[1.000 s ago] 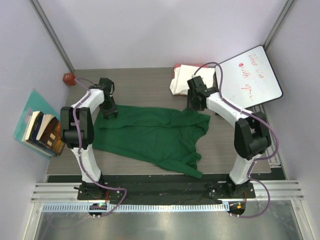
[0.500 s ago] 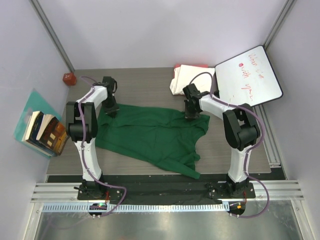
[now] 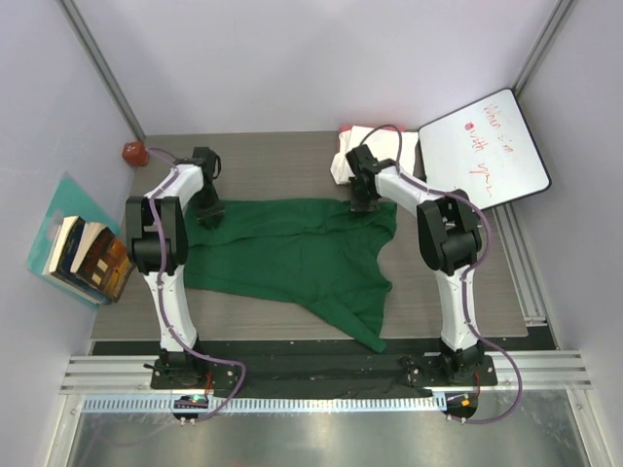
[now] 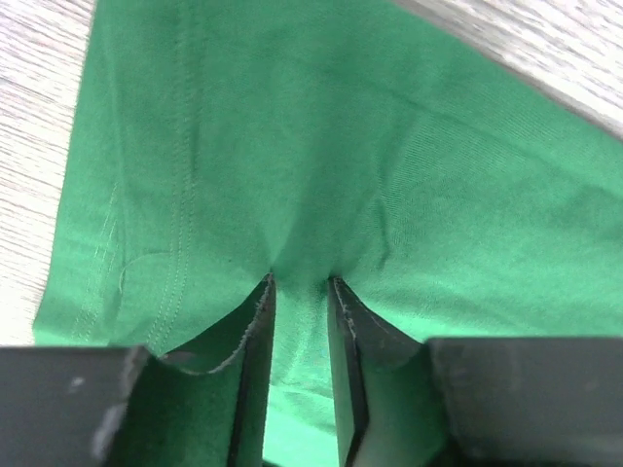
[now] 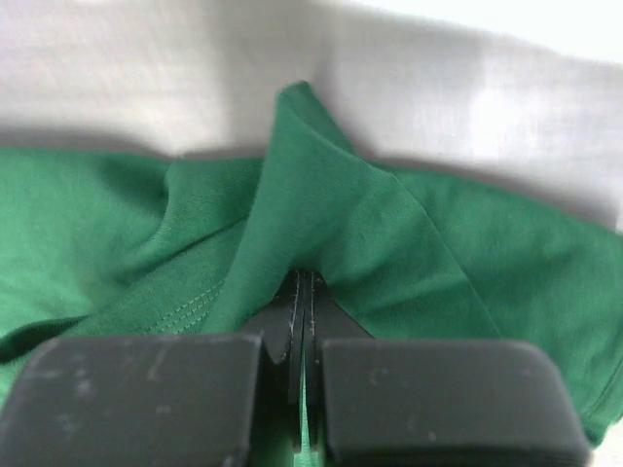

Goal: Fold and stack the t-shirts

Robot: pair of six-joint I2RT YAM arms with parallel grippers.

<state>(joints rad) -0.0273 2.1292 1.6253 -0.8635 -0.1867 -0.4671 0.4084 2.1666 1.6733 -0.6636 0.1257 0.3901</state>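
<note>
My right gripper is holding just a raised fold (image 5: 310, 180), and the dark green t-shirt's stitched hem (image 5: 190, 309) is bunched up next to it, so next the gripper opens and grabs that hem.
The dark green t-shirt (image 3: 292, 258) lies spread on the wooden table, its far edge stretched between both grippers. My left gripper (image 3: 207, 212) is on the shirt's far left corner. In the left wrist view its fingers (image 4: 300, 280) stand a little apart, with green cloth (image 4: 341, 146) puckered in the gap. My right gripper (image 3: 362, 201) is shut on a raised fold of the shirt's far right corner, jaws (image 5: 308, 274) pressed together on the cloth (image 5: 409, 253). Just behind it sits the cream-white folded t-shirt (image 3: 382, 144), with a red-pink edge (image 3: 352, 127) beneath it.
A white whiteboard (image 3: 487, 146) with red writing leans at the back right, next to the folded bundle. A stack of books (image 3: 83, 255) on a teal folder lies off the table's left edge. A small red object (image 3: 131, 152) sits at the back left corner.
Both grippers closed on the shirt's far corners; the left one has since parted a little. The right gripper pulled its corner back and left toward the bundle, straightening the far edge.
</note>
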